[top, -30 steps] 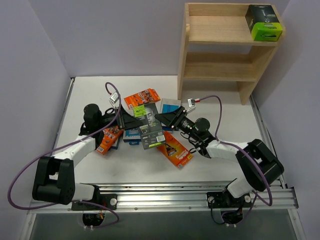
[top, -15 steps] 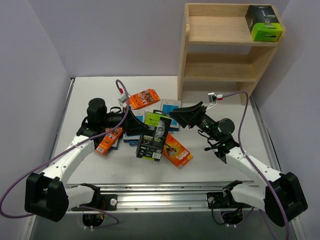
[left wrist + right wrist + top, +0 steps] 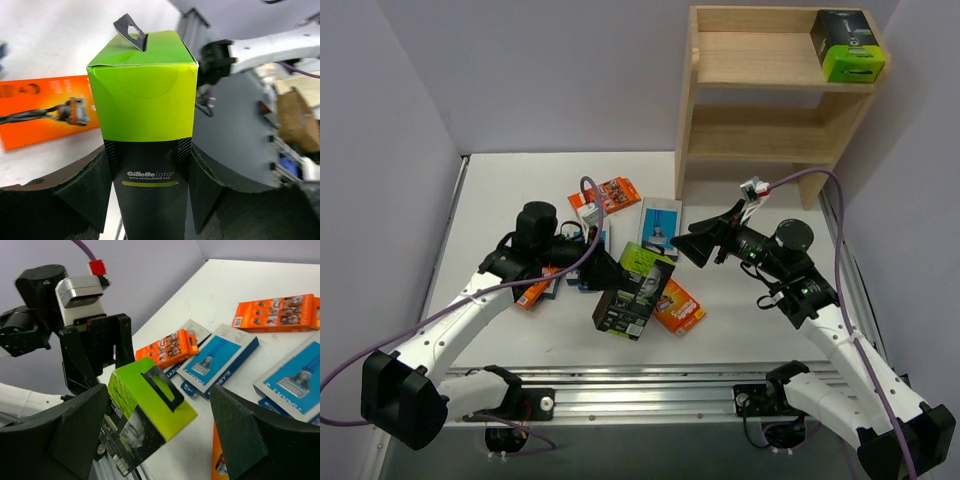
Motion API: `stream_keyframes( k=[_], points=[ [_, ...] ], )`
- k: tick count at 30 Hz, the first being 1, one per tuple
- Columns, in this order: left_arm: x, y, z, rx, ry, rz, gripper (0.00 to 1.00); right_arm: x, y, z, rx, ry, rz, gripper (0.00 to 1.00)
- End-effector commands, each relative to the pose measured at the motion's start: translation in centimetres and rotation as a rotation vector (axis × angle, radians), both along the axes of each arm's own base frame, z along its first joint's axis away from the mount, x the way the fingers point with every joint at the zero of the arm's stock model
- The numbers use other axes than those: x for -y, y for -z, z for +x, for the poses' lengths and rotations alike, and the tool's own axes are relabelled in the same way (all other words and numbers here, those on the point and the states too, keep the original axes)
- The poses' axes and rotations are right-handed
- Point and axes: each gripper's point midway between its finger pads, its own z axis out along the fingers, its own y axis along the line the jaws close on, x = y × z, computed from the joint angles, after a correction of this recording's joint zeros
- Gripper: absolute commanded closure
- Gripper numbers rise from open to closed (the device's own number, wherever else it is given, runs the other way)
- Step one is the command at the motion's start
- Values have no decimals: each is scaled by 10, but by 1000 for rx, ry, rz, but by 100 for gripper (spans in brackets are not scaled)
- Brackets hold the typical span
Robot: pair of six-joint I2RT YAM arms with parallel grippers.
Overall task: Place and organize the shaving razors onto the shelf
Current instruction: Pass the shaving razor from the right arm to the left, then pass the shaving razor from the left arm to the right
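The black razor box (image 3: 632, 302) is at a crooked slant to my right gripper. My left gripper should turn it level, with its lime-green end (image 3: 646, 262) toward my right gripper, for the handover.
My left gripper (image 3: 607, 272) is shut on a black razor box with a lime-green end (image 3: 636, 289) and holds it tilted above the table. In the left wrist view the box (image 3: 145, 115) stands between my fingers (image 3: 85, 190). My right gripper (image 3: 697, 246) is open and empty, just right of the box's green end (image 3: 150, 400) and apart from it. A second black and green box (image 3: 848, 45) stands on the top tier of the wooden shelf (image 3: 760, 135). Orange packs (image 3: 612, 192) (image 3: 678, 306) and light-blue cards (image 3: 660, 218) (image 3: 220, 357) lie on the table.
Another orange pack (image 3: 534, 290) and a blue card lie partly under my left arm. The shelf's lower tier (image 3: 760, 145) holds nothing. The metal rail (image 3: 670, 385) runs along the near table edge. Purple walls stand left and behind.
My left gripper carried the black and green box right and nearer, tilting it. My right gripper drew back right, away from the box. A light-blue card came into fuller view.
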Motion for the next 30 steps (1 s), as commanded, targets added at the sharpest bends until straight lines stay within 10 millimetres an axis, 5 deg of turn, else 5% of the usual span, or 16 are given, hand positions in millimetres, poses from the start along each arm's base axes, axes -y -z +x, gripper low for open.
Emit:
stream_keyframes(
  k=[1, 6, 12, 17, 23, 24, 30],
  points=[
    [-6, -32, 23, 222, -133, 46, 98, 18, -3, 1, -2, 97, -83, 21],
    [-35, -51, 53, 386, -413, 125, 98, 31, -3, 5, -98, 200, -87, 19],
    [-69, -93, 56, 613, -614, 131, 98, 38, -24, 5, -164, 259, 3, 9],
    [-85, -106, 56, 722, -710, 222, 98, 34, -32, 8, -268, 266, 72, 6],
    [-91, -105, 59, 893, -841, 457, 98, 25, -47, 5, -303, 219, 139, 4],
    [-75, -105, 49, 933, -801, 464, 98, 25, -50, 4, -306, 217, 147, 4],
    [-59, -111, 40, 1212, -878, 708, 98, 26, -65, 0, -323, 212, 162, 0]
  ],
)
